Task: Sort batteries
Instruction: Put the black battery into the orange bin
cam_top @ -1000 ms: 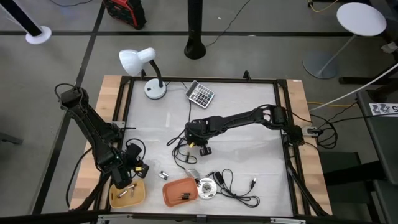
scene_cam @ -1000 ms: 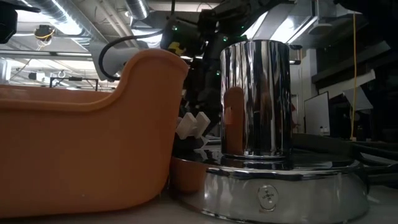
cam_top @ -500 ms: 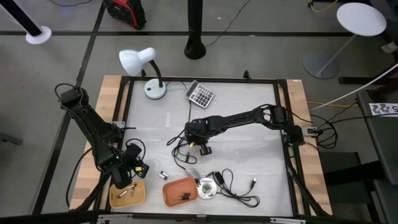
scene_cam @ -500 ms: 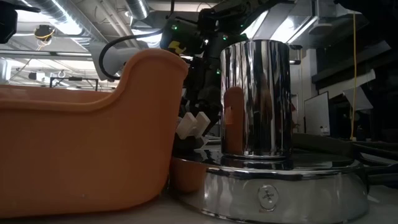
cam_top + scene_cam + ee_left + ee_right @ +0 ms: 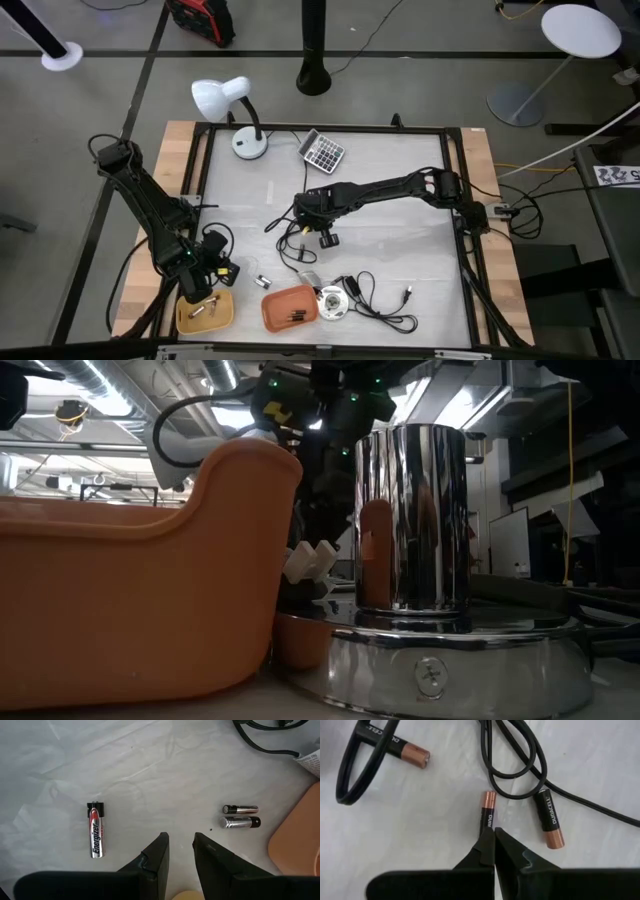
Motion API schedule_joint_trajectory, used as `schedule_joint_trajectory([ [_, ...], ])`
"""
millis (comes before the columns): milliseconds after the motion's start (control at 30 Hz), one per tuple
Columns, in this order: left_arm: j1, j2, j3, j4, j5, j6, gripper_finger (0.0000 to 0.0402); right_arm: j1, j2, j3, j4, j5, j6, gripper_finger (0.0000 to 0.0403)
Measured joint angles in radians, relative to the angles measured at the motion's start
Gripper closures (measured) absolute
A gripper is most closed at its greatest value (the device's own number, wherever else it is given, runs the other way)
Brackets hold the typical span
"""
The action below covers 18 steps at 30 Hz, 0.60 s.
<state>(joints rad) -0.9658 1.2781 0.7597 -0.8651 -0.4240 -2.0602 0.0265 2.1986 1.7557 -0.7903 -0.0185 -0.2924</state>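
Note:
The fingertips of the robot's right gripper meet each other with the thin battery (image 5: pixel 486 818) off to one side, so it should open, straddle the battery nearer its copper end (image 5: pixel 489 799) and close.
My right gripper (image 5: pixel 326 240) (image 5: pixel 494 836) stands near the table's middle among black cable loops, fingers shut. Its tips cover the dark end of a thin black-and-copper battery (image 5: pixel 488 810). Two thicker black-and-copper batteries (image 5: pixel 407 751) (image 5: pixel 550 820) lie beside it, one inside a cable loop. My left gripper (image 5: pixel 220 272) (image 5: pixel 180 847) hovers at the near left, open by a narrow gap and holding nothing. Ahead of it lie a silver battery (image 5: pixel 96 830) and a pair of batteries (image 5: pixel 240 816). A yellow tray (image 5: pixel 183 318) holds silvery batteries and an orange tray (image 5: pixel 272 310) holds dark ones. My right gripper's shut fingertips (image 5: pixel 487 840) come from above over the dark end (image 5: pixel 487 826) of the thin battery, which runs along the fingers. That end is hidden behind one fingertip. I cannot tell whether the fingers touch it or only stand above it.
Black cables (image 5: pixel 520 760) (image 5: pixel 385 305) loop around the right gripper and along the near edge. A chrome cylinder on a round base (image 5: pixel 410 520) (image 5: pixel 331 302) stands beside the orange tray. A calculator (image 5: pixel 323 152) and a white desk lamp (image 5: pixel 235 110) sit at the far side.
My right arm's wrist has shifted a little toward the table's left edge, and in the low view it shows higher than before. The left arm and the batteries have kept still.

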Motion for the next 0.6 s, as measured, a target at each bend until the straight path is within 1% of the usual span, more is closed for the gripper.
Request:
schedule_joint_trajectory([
  [133, 0.0, 0.0, 0.0, 0.0, 0.0, 0.0, 0.032, 0.0, 0.0, 0.0, 0.002, 0.0, 0.022, 0.0397],
  [233, 0.0, 0.0, 0.0, 0.0, 0.0, 0.0, 0.032, 0.0, 0.0, 0.0, 0.002, -0.011, 0.024, 0.0383],
  [400, 0.0, 0.0, 0.0, -0.001, 0.0, 0.0, 0.032, 0.0, 0.006, 0.001, 0.027, -0.077, 0.035, 0.0327],
  [500, 0.0, 0.0, 0.0, -0.002, 0.0, 0.0, 0.032, 0.0, 0.019, 0.0, 0.045, -0.069, 0.058, 0.0295],
  [600, 0.0, 0.0, 0.0, -0.007, 0.0, 0.0, 0.032, -0.001, 0.031, 0.0, 0.068, -0.053, 0.06, 0.0275],
])
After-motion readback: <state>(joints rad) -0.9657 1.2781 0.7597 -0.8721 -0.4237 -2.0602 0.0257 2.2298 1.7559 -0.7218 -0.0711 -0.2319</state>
